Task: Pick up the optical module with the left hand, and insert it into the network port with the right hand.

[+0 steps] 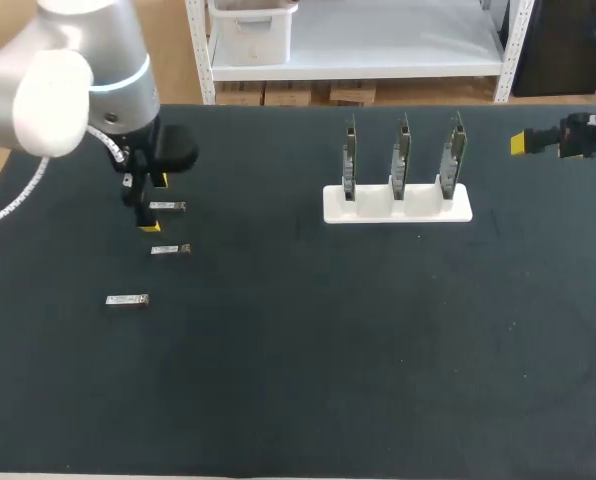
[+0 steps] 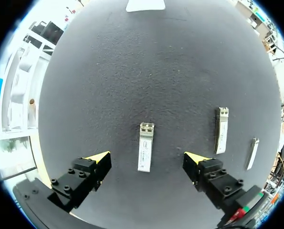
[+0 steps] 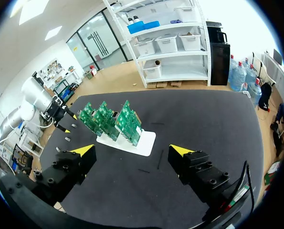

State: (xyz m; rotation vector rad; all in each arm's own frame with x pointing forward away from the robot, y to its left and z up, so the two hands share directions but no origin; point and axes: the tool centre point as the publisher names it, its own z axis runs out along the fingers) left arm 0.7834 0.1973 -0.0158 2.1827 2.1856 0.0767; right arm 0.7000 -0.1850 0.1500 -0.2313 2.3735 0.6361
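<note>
I will lift the optical module and expect its notched end to stick out, free for my right gripper, since that end lies beyond the yellow fingers.
Three small silver optical modules lie in a row on the dark table at the left: one, a second, a third. My left gripper hangs open just above the farthest one. In the left wrist view that module lies lengthwise between the yellow tips of the left gripper, untouched, with the other two modules off to one side. Three upright green network boards stand in a white holder. My right gripper is open at the table's far right, well away from the boards.
The white holder lies ahead of my right gripper, with bare dark mat between. My left arm shows beyond the boards. The mat's middle and near side hold nothing else.
</note>
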